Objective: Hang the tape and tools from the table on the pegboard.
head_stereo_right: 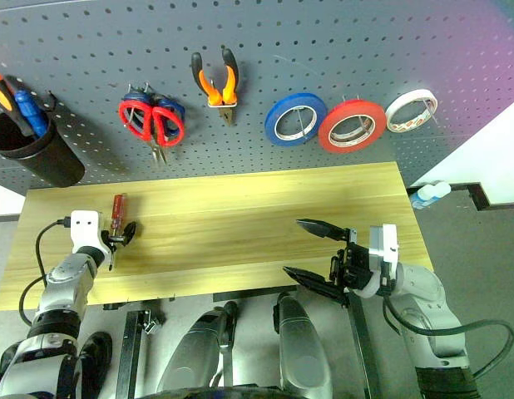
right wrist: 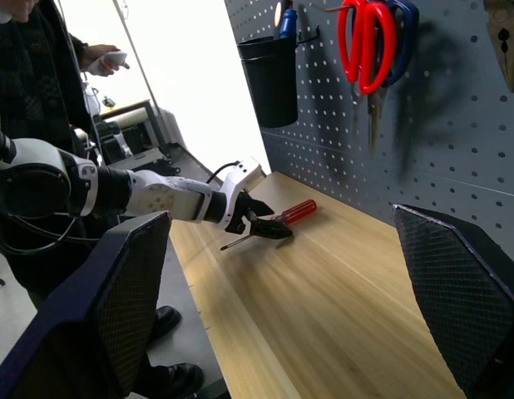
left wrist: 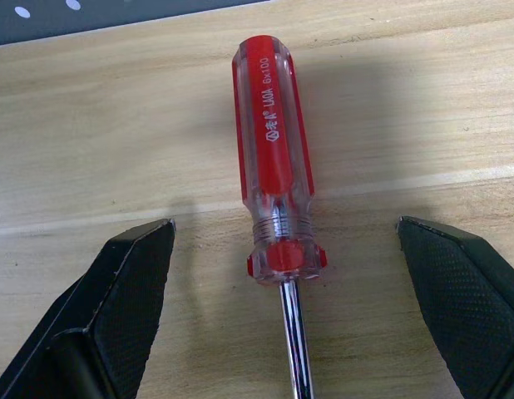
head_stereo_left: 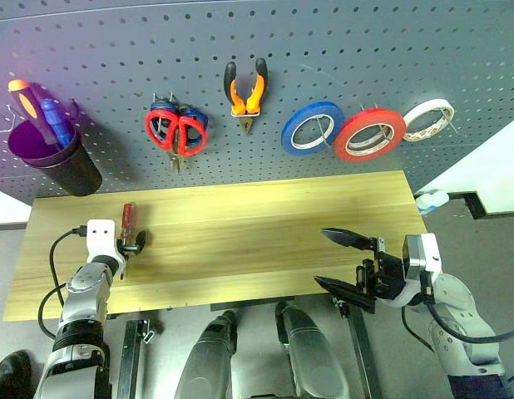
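The slim red-handled screwdriver (head_stereo_left: pixel 128 219) will lean in the black cup with its handle sticking out when the robot lowers it in, because other handles (head_stereo_left: pixel 55 120) lean out of the black cup.
A slim red-handled screwdriver (left wrist: pixel 269 166) lies on the light wood table (head_stereo_left: pixel 265 216) near its left end. My left gripper (left wrist: pixel 284 226) is open and low over the table, one finger on each side of the steel shaft just below the handle, not touching it. My right gripper (head_stereo_left: pixel 344 262) hangs open and empty in front of the table's front right edge. On the dark grey pegboard (head_stereo_left: pixel 323 50) hang the red tape (head_stereo_left: pixel 370 134), the red-handled scissors (head_stereo_left: pixel 175 133) and the orange-and-black pliers (head_stereo_left: pixel 245 91).
A black cup (head_stereo_left: pixel 57 158) with screwdrivers hangs at the pegboard's left. A blue roll (head_stereo_left: pixel 312 127) and a whitish roll (head_stereo_left: pixel 428 120) flank the red tape. Blue-handled scissors sit behind the red ones. A person (right wrist: pixel 32 75) stands beyond the table's left end.
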`<action>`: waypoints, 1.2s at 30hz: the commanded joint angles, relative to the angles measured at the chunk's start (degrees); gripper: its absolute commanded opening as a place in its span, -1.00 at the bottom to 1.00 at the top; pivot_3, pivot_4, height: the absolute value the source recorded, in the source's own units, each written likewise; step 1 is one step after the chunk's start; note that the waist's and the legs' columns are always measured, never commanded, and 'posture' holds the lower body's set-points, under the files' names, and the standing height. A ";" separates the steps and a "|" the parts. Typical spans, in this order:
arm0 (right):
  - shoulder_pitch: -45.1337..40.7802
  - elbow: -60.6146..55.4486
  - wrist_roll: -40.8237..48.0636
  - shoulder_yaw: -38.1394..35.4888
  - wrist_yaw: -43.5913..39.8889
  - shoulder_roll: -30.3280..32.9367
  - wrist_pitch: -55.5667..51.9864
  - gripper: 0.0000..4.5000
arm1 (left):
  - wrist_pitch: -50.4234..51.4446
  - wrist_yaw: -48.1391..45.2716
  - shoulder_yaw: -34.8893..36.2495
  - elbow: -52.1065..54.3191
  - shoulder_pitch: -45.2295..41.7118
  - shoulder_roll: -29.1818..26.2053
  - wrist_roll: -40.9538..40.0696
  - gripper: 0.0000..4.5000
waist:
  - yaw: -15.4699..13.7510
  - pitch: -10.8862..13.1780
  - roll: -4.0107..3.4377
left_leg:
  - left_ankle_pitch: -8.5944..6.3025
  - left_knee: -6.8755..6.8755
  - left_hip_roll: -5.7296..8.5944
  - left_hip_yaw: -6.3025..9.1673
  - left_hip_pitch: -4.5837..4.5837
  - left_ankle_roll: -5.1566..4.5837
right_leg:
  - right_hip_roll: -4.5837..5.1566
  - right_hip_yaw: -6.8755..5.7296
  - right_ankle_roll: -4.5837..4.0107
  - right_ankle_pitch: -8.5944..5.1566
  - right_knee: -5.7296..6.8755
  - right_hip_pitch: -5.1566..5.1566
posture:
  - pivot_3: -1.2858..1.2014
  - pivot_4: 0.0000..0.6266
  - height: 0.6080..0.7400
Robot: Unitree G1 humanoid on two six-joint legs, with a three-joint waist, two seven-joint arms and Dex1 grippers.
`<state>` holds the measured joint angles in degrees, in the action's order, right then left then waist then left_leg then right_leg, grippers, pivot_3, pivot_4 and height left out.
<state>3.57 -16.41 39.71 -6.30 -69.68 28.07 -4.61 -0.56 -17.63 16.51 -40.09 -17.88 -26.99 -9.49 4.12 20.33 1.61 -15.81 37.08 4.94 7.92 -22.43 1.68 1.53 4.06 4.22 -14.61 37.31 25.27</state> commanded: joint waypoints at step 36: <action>-4.22 3.73 -0.50 -0.15 0.22 -0.57 1.91 1.00 | -6.51 9.49 5.61 19.78 10.96 5.27 -2.10 -0.65 | -0.15 0.30 0.12 | -0.05 -0.08 -0.02 0.00 -0.15 -0.03 | 0.01 0.01 0.02 0.00 -0.21 0.10 | -0.07 0.17 1.00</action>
<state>-0.76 -12.57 39.22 -5.96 -68.94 27.87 -4.15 -4.95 -10.11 19.91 -25.20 -8.23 -21.73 -11.78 3.97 20.63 1.73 -15.85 37.00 4.93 7.92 -22.59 1.65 1.53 4.07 4.24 -14.61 37.11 25.37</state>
